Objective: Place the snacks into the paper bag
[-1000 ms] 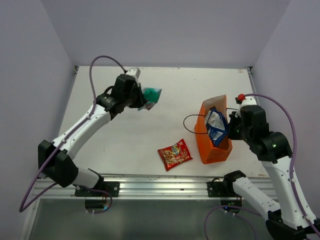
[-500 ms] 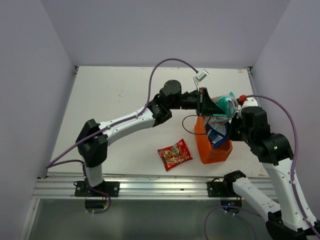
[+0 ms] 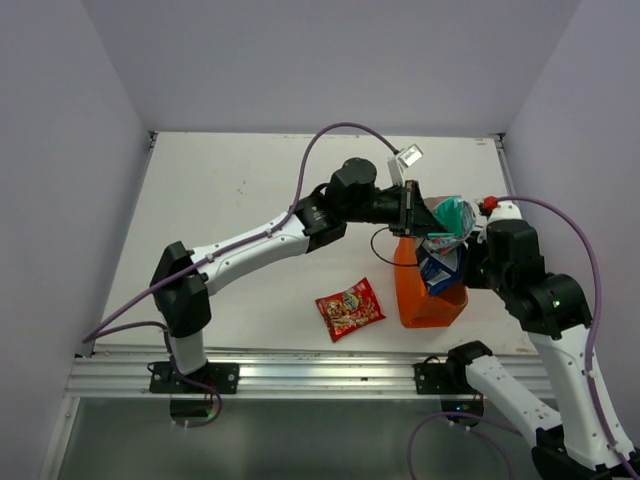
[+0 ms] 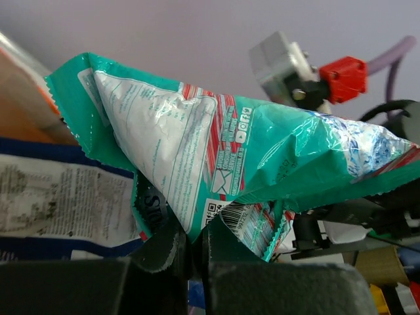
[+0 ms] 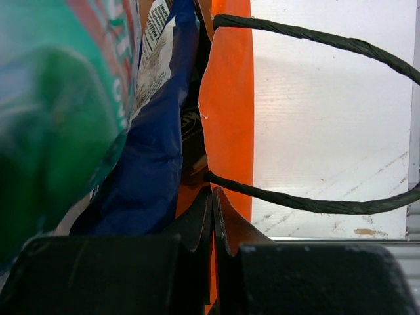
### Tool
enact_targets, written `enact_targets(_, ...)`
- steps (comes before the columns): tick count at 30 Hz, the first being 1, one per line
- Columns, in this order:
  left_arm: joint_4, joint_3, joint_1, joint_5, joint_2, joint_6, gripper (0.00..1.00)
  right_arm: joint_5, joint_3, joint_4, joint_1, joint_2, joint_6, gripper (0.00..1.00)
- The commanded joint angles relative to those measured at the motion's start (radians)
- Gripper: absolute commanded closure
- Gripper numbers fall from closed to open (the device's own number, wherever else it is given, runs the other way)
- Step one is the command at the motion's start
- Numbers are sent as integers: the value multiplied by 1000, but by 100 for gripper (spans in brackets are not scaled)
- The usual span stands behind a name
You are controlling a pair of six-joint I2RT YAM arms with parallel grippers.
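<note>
The teal packet (image 3: 456, 216) hangs above the paper bag's opening, so my left gripper should go on lowering it beside the blue-white packet (image 3: 441, 269) until it rests inside, then let go.
The orange paper bag (image 3: 425, 298) stands upright at the right of the table. My left gripper (image 3: 420, 212) is shut on the small teal packet (image 3: 452, 215) and holds it over the bag's mouth; the packet fills the left wrist view (image 4: 216, 151). The blue-white packet (image 3: 440, 262) sticks out of the bag and shows beside the teal one (image 5: 154, 125). My right gripper (image 5: 212, 197) is shut on the bag's orange wall (image 5: 226, 98) at its rim. The small red packet (image 3: 349, 308) lies on the table left of the bag. The dark brown packet shows inside the bag.
The bag's dark cord handles (image 5: 308, 36) loop out over the white table (image 3: 250, 200). Purple walls (image 3: 60, 150) close the table on three sides. A metal rail (image 3: 300, 375) runs along the near edge.
My left arm swung from the far left across to the bag with the teal packet, and raised it over the mouth. The right gripper stayed on the bag.
</note>
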Motion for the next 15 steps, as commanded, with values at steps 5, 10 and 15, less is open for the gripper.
enact_targets(5, -454, 115, -25, -135, 40, 105, 100, -28, 26, 19, 6, -3, 2, 100)
enact_targets(10, -487, 78, -25, -149, 72, 106, 100, -25, 31, 13, 6, -10, 0, 100)
enact_targets(15, -481, 93, -26, -132, 104, 97, 100, -23, 37, 4, 6, -16, 2, 100)
